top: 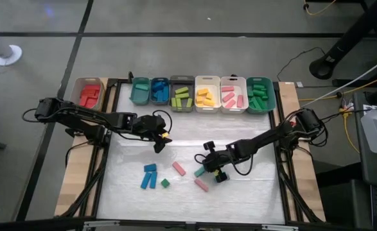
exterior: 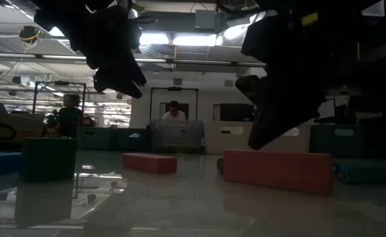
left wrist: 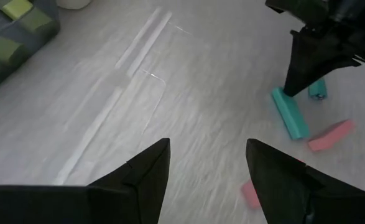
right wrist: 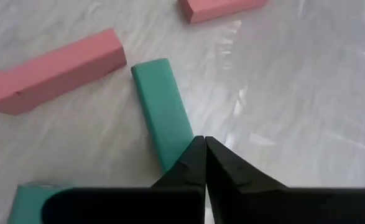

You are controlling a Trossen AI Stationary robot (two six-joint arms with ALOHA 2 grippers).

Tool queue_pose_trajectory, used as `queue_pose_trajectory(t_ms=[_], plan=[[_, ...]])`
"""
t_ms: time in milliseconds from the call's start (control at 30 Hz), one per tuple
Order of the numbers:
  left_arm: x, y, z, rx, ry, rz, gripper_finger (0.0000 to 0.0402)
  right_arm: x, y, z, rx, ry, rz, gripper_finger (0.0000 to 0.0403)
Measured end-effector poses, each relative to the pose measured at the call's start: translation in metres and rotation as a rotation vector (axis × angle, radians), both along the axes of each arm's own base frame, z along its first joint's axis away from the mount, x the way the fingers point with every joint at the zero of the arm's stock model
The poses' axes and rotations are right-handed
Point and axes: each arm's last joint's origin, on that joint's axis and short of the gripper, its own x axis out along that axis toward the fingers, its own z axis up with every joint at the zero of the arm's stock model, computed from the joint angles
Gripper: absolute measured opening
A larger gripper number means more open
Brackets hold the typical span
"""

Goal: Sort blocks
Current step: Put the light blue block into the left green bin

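My right gripper's fingers are shut beside the teal bar's end (right wrist: 177, 152), so next I open them around the teal bar (top: 200, 172) before handing it to my left gripper.
Loose blocks lie flat on the white table top: three blue bars (top: 149, 176), a green cube (top: 165, 183), two pink bars (top: 178, 168) (top: 201, 185) and two teal bars (right wrist: 160, 112). My right gripper (right wrist: 204, 142) is shut, pointing steeply down, with its tips at one teal bar's near end and nothing between them. The second teal bar (right wrist: 33, 199) lies close beside it. My left gripper (left wrist: 207, 146) hangs open over bare table left of centre, with nothing between its fingers. My right gripper's shut fingertips (left wrist: 289, 90) come down from above at one end of the first teal bar (left wrist: 277, 96). Whether they touch it I cannot tell. The bar lies flat on the table, outside the fingers.
A row of bins stands along the far edge: a tan one with red blocks (top: 88, 95), two teal (top: 149, 90), a grey (top: 180, 93), two white (top: 207, 94) and a green (top: 259, 95). People show in the room beyond the table in the low view.
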Motion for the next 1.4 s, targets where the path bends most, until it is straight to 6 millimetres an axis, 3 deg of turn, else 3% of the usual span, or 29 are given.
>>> queue_pose_trajectory(t_ms=[267, 600, 767, 1167, 1400], plan=[[0.0, 0.0, 0.0, 0.02, 0.001, 0.003, 0.02, 0.0, 0.001, 0.0, 0.008, 0.001, 0.004, 0.0056], [0.0, 0.001, 0.0, 0.02, 0.002, 0.004, 0.02, 0.0, 0.001, 0.0, 0.012, -0.001, 0.001, 0.0168], [0.0, 0.0, 0.0, 0.02, 0.003, 0.004, 0.02, 0.001, 0.002, -0.002, 0.047, 0.01, -0.02, 0.02], [0.0, 0.0, 0.0, 0.02, 0.004, 0.004, 0.02, 0.004, 0.004, -0.024, 0.062, 0.077, -0.006, 0.0201], [0.0, 0.001, 0.0, 0.02, 0.004, 0.005, 0.02, 0.006, 0.005, -0.024, 0.07, 0.056, -0.002, 0.0126]])
